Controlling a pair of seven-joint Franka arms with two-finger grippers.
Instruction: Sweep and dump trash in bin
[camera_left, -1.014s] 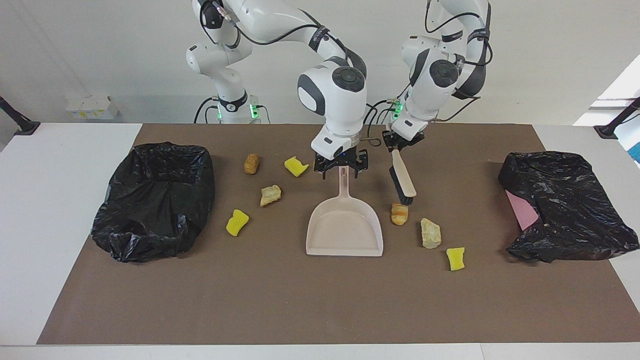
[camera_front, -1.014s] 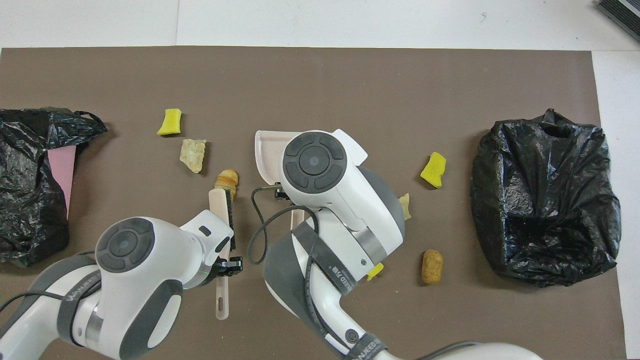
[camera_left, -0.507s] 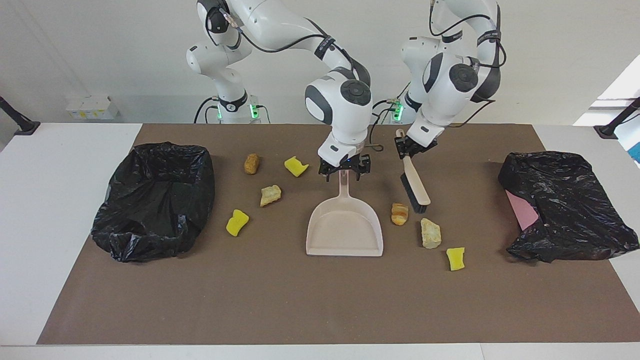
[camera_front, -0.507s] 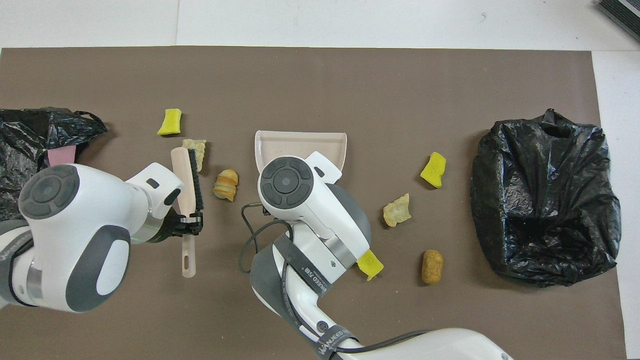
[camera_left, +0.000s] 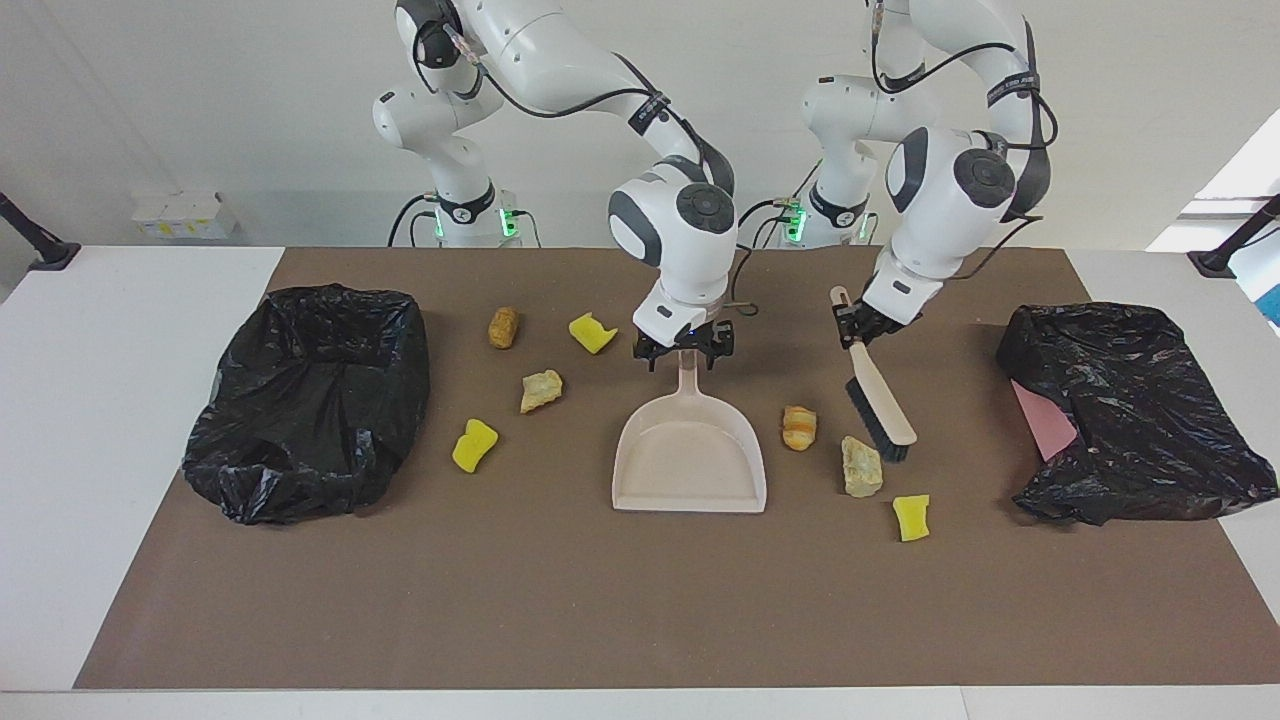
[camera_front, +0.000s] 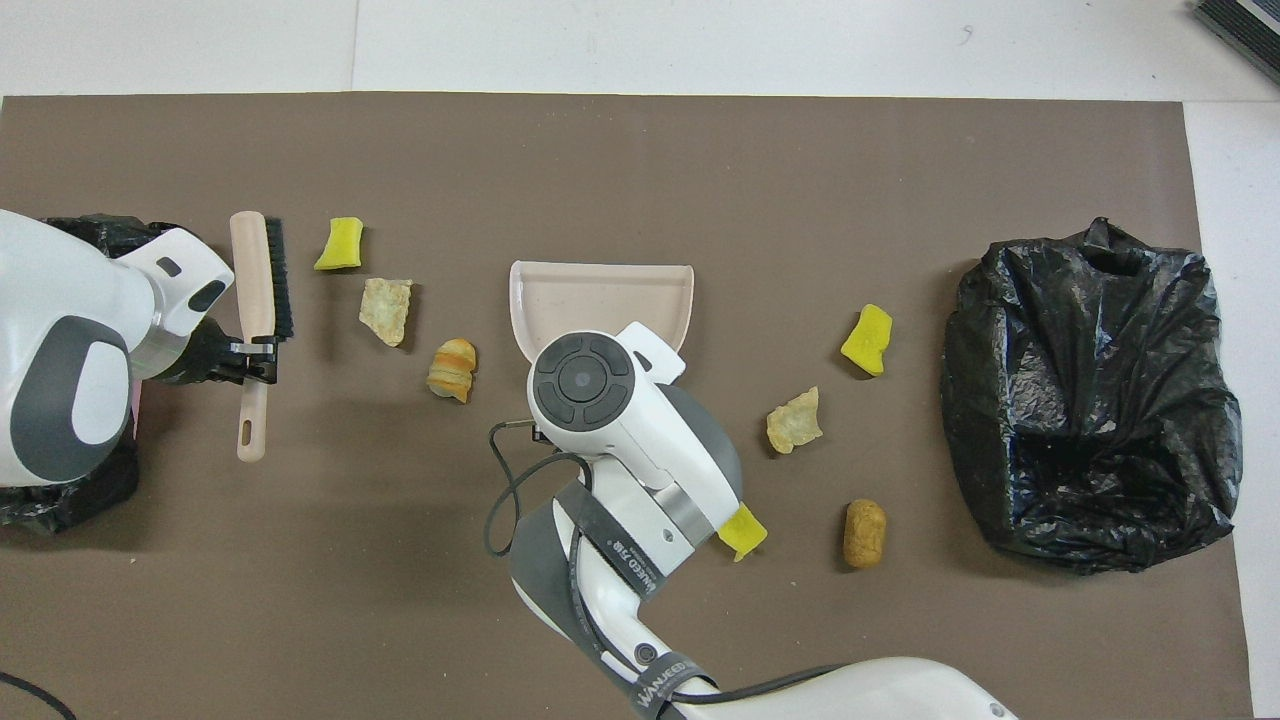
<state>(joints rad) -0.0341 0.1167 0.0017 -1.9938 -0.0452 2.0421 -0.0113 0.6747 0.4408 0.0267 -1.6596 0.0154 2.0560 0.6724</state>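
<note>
Next, my right gripper turns the dustpan's front edge (camera_front: 602, 268) toward the brush (camera_front: 281, 278) while my left gripper sweeps inward, because the dustpan's front edge points past the beige lump.
The trash is several small scraps on the brown mat. An orange-brown lump (camera_left: 503, 327), a tan lump (camera_left: 541, 390) and two yellow sponge pieces (camera_left: 592, 333) (camera_left: 474, 445) lie between the beige dustpan (camera_left: 690, 460) and the open black-lined bin (camera_left: 310, 400). A bread-like lump (camera_left: 799, 427), a beige lump (camera_left: 862, 466) and a yellow sponge piece (camera_left: 911, 517) lie toward the left arm's end. My right gripper (camera_left: 686, 352) straddles the tip of the dustpan's handle. My left gripper (camera_left: 858, 325) is shut on the brush (camera_left: 880, 405), whose bristles hang low beside the beige lump.
A second black bag (camera_left: 1130, 410) with a pink sheet under it lies at the left arm's end of the mat, close to the brush. In the overhead view the right arm covers the dustpan's handle, and the left arm covers much of that bag.
My left gripper has carried the brush from beside the dustpan over the three scraps toward the left arm's end. My right gripper stayed at the dustpan's handle. No scrap has moved.
</note>
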